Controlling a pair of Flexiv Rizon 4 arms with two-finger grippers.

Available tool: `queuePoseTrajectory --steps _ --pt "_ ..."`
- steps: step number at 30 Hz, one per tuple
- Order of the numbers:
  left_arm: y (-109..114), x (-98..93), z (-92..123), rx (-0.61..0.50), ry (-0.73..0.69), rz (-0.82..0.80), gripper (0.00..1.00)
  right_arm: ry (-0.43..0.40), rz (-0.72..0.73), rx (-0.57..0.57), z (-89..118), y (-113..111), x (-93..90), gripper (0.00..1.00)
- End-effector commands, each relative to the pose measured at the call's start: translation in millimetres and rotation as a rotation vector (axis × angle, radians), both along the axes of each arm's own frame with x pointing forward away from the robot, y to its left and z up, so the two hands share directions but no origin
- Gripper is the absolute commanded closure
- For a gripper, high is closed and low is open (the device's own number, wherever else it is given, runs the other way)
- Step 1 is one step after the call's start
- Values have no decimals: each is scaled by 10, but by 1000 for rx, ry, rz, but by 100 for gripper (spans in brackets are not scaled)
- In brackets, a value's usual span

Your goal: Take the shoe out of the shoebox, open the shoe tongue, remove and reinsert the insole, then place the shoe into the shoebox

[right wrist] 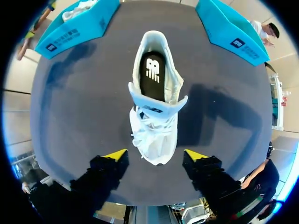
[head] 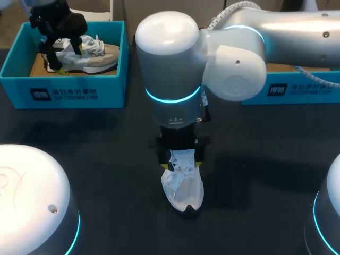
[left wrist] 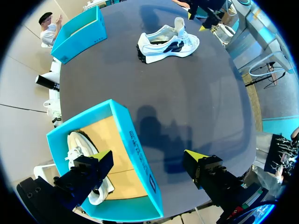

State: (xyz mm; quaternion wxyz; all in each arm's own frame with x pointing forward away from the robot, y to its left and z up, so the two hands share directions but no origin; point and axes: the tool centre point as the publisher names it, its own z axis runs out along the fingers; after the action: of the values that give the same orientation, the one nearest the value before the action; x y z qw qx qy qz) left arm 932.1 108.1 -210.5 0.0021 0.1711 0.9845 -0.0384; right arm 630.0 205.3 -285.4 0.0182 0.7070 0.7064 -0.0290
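Note:
The black insole (right wrist: 152, 77) sits flat and deep between the shoe's walls (right wrist: 174, 80), so I expect it to stay in place when I carry the shoe to the box.
A white shoe (head: 183, 187) stands on the dark table, its tongue (right wrist: 158, 106) lifted and a black insole (right wrist: 152, 74) lying inside. My right gripper (right wrist: 156, 155) hangs open just above the laced front end, one yellow fingertip (right wrist: 117, 154) on each side with a gap to the shoe. In the head view this gripper (head: 181, 156) is at the table's middle. My left gripper (left wrist: 148, 156) is open over the teal shoebox (head: 64, 85) at the far left. One finger is above a second pale shoe (left wrist: 77, 149) in that box, the other outside the box wall.
A second teal box (head: 297, 89) stands at the far right, partly behind my right arm. Both boxes, the left one (right wrist: 77, 23) and the right one (right wrist: 231, 28), lie beyond the shoe as the right wrist sees it. The robot's rounded bases fill the near corners.

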Motion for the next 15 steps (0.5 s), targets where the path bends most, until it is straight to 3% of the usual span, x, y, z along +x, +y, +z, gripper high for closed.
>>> queuePoseTrajectory --steps 1,4,6,15 --pt "4 -4 -2 1 -1 -1 0 -22 1 -9 -13 65 -60 58" --pt "4 -4 -2 1 -1 -1 0 -53 -9 -10 -27 43 -49 58" --pt "4 -4 -2 1 -1 -1 0 -70 7 -4 -35 41 0 64" --pt "4 -4 -2 1 -1 -1 0 -99 119 33 -149 115 459 62"
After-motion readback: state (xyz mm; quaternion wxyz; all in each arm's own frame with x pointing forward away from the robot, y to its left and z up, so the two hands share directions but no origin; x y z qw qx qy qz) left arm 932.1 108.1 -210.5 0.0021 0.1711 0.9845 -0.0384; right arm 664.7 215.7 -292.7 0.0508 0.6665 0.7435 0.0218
